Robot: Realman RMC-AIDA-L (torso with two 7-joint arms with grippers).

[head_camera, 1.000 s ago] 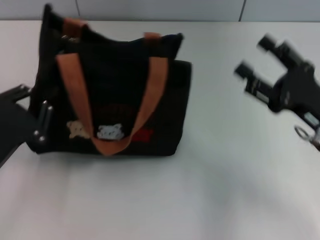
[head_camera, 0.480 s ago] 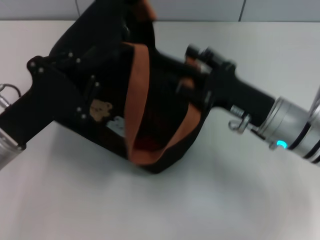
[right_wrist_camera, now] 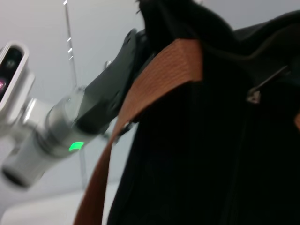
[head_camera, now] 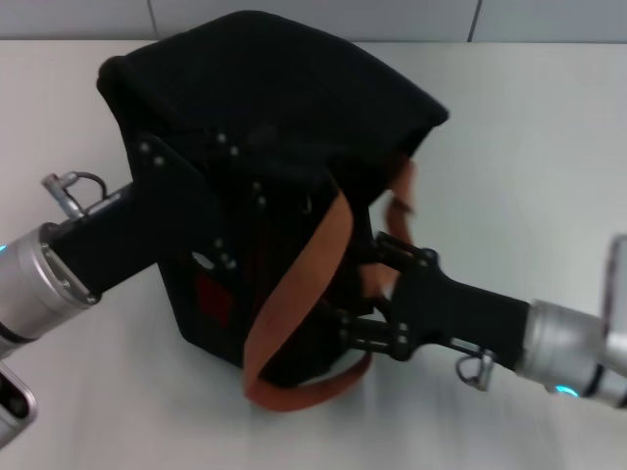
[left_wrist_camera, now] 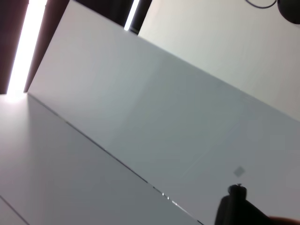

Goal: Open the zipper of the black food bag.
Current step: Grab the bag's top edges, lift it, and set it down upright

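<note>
The zipper pull is off to the side of my right gripper, which is pressing by the strap [head_camera: 376,280]. I should back the gripper away and turn it toward the pull [right_wrist_camera: 253,97].
The black food bag [head_camera: 284,88] is tipped over and raised, its plain underside turned up toward the head view. One orange-brown strap handle [head_camera: 304,284] loops down across its front, beside a patch of red lettering [head_camera: 214,297]. My left gripper [head_camera: 211,191] reaches in from the left and is shut on the bag's side. From the right, my right gripper [head_camera: 358,294] presses against the bag's lower edge by the strap. In the right wrist view the bag [right_wrist_camera: 211,154] fills the right part of the picture, and the zipper's small silvery pull [right_wrist_camera: 254,96] hangs on the fabric.
The white table [head_camera: 529,147] stretches around the bag, with a pale wall behind it. My left arm [right_wrist_camera: 61,131], with a green light, shows in the right wrist view. The left wrist view shows pale wall panels, bright ceiling lights and a dark fingertip [left_wrist_camera: 234,208].
The bag has gone from upright to tipped over and lifted. My left gripper moved onto its side, and my right gripper came in from the far right to the bag's lower edge.
</note>
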